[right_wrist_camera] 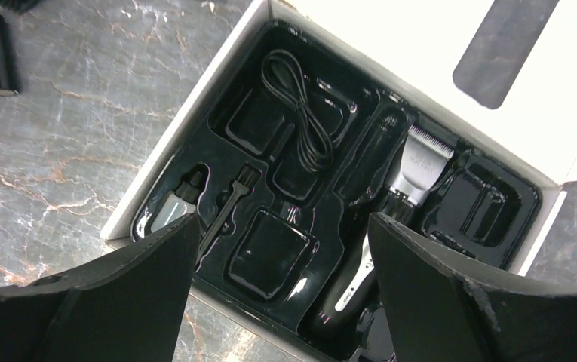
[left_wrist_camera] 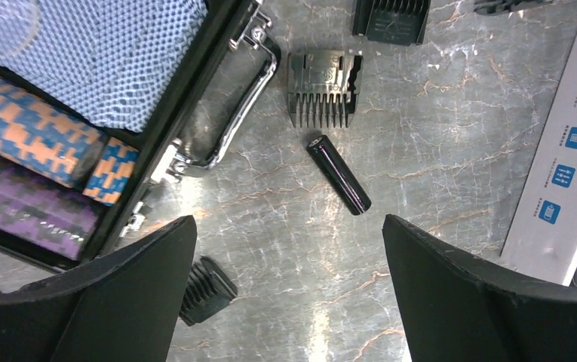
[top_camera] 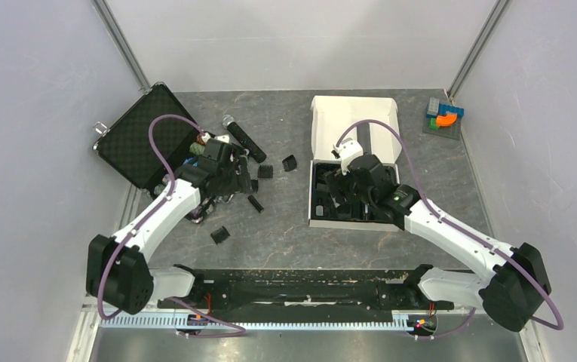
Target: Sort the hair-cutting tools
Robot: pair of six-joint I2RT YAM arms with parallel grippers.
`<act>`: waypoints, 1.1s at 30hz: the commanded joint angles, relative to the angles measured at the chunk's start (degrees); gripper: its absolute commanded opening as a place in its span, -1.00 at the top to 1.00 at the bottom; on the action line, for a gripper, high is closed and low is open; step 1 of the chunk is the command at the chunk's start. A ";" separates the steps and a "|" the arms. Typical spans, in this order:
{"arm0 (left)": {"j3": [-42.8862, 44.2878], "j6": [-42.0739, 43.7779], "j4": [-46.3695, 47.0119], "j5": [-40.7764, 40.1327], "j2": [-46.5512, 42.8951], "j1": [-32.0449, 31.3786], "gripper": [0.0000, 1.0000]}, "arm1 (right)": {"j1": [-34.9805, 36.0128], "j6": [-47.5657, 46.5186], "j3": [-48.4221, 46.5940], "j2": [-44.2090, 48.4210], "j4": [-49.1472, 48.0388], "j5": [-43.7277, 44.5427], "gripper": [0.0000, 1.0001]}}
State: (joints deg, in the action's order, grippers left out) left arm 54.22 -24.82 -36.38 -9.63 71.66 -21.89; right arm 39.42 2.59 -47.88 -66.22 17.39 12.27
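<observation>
The short black cylinder (top_camera: pixel 255 204) is next to the case, a long way from the tray. Next, my left gripper picks it up (left_wrist_camera: pixel 339 174) and passes it to my right gripper.
My right gripper (right_wrist_camera: pixel 283 226) hangs open over the black moulded tray (right_wrist_camera: pixel 217 102) of a white box (top_camera: pixel 317 223), with nothing between its fingers. The silver-and-black hair clipper (right_wrist_camera: pixel 413 177) lies in the tray's long slot, just inside my right finger. My left gripper (left_wrist_camera: pixel 289 226) stands open above bare table beside the open case. A black comb attachment (left_wrist_camera: pixel 323 98) lies ahead of it, and another comb (left_wrist_camera: pixel 208 290) is half hidden behind the left finger. More combs (top_camera: pixel 290 162) (top_camera: pixel 220 234) are scattered on the table between the case and the box.
An open black case (top_camera: pixel 138 139) holds coloured poker chip rolls (left_wrist_camera: pixel 29 136). A microphone (top_camera: pixel 243 139) lies by it. A short black cylinder (left_wrist_camera: pixel 338 175) lies on the table. The tray also holds a coiled cable (right_wrist_camera: pixel 300 113) and a small brush (right_wrist_camera: pixel 228 207). Coloured blocks (top_camera: pixel 445 115) sit far right.
</observation>
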 commanded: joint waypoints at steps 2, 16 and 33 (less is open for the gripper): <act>1.36 -8.32 0.46 5.70 6.03 -0.38 -1.00 | 0.02 1.69 1.29 -0.38 -2.26 1.68 -0.71; 1.66 -14.45 6.96 6.66 18.43 -2.61 -0.58 | -0.22 1.02 4.19 0.62 -3.87 4.16 -0.76; -0.06 -15.52 11.15 7.06 23.49 -4.53 0.16 | -0.66 1.25 4.90 -0.06 -5.06 1.98 -0.78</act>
State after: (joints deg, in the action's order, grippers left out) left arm 54.28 -38.39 -27.62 -2.83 94.72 -25.93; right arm 39.03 3.40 -43.24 -66.59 14.85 15.05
